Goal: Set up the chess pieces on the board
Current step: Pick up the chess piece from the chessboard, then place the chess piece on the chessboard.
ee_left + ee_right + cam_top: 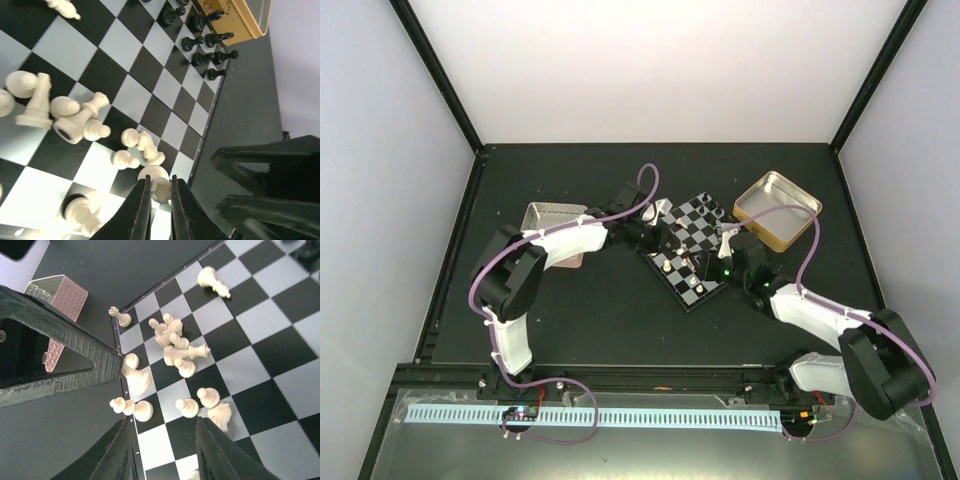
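Observation:
The way to the empty near corner (687, 297) is crowded by my open right gripper (699, 264), so that gripper should move back before my left gripper puts the cream-white piece there.
The board (688, 240) lies turned like a diamond at the table's middle. My left gripper (160, 192) is shut on a cream-white piece (159, 184), holding its top near the board's edge. Several cream-white pieces (75, 122) lie tumbled on the squares beside it. Black pieces (210, 47) stand in rows along the far edge. My right gripper (165, 440) is open and empty above the board (260, 325), with cream-white pieces (187, 407) standing and lying just ahead of it. The left gripper's finger (75, 360) shows at the left of the right wrist view.
A gold tin (777, 208) stands open behind the board on the right; its side shows in the left wrist view (240, 20). A silver tin with a pink side (552, 222) sits left of the board, also in the right wrist view (62, 302). Both arms crowd the board.

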Robot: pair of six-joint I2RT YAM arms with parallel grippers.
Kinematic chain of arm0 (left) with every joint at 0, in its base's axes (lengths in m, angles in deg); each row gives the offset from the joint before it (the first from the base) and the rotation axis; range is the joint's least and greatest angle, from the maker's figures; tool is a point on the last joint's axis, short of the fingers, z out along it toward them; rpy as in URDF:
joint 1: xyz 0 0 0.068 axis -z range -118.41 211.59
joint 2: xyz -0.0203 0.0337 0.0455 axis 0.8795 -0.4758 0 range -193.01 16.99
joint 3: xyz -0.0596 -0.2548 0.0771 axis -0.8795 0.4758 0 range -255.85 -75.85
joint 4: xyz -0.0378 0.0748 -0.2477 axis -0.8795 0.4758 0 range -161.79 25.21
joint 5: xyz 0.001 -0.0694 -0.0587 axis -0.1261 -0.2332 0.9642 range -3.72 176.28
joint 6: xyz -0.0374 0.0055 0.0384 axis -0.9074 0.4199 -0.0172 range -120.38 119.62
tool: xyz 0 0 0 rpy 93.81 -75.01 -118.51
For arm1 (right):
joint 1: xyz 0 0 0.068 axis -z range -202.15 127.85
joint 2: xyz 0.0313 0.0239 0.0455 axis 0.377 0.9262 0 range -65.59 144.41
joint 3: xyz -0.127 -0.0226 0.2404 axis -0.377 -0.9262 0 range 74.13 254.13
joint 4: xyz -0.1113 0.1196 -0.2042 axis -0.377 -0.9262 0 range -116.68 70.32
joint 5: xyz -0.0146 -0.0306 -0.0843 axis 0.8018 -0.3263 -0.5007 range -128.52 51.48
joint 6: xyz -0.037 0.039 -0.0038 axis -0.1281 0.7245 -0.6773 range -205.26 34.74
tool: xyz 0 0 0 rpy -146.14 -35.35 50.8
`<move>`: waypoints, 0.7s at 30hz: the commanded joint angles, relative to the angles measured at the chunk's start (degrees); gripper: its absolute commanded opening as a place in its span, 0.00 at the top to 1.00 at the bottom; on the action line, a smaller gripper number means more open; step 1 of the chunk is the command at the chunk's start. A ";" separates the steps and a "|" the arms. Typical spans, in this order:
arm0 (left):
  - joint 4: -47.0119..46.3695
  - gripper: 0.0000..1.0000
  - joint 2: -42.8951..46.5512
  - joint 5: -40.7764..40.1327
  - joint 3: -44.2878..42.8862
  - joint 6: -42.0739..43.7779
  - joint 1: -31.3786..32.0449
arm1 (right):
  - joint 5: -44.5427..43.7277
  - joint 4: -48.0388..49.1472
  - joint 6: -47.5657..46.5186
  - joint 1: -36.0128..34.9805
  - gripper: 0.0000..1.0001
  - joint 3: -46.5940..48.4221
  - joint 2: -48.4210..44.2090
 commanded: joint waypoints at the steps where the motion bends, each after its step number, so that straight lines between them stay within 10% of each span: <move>1: 4.54 0.98 4.38 -5.97 -2.05 4.41 0.21 | -4.12 -5.43 1.08 -0.12 0.60 3.11 -4.26; 21: 8.54 0.98 20.18 -36.47 10.10 8.95 1.01 | -11.34 -15.79 6.26 -0.12 0.53 3.51 -9.83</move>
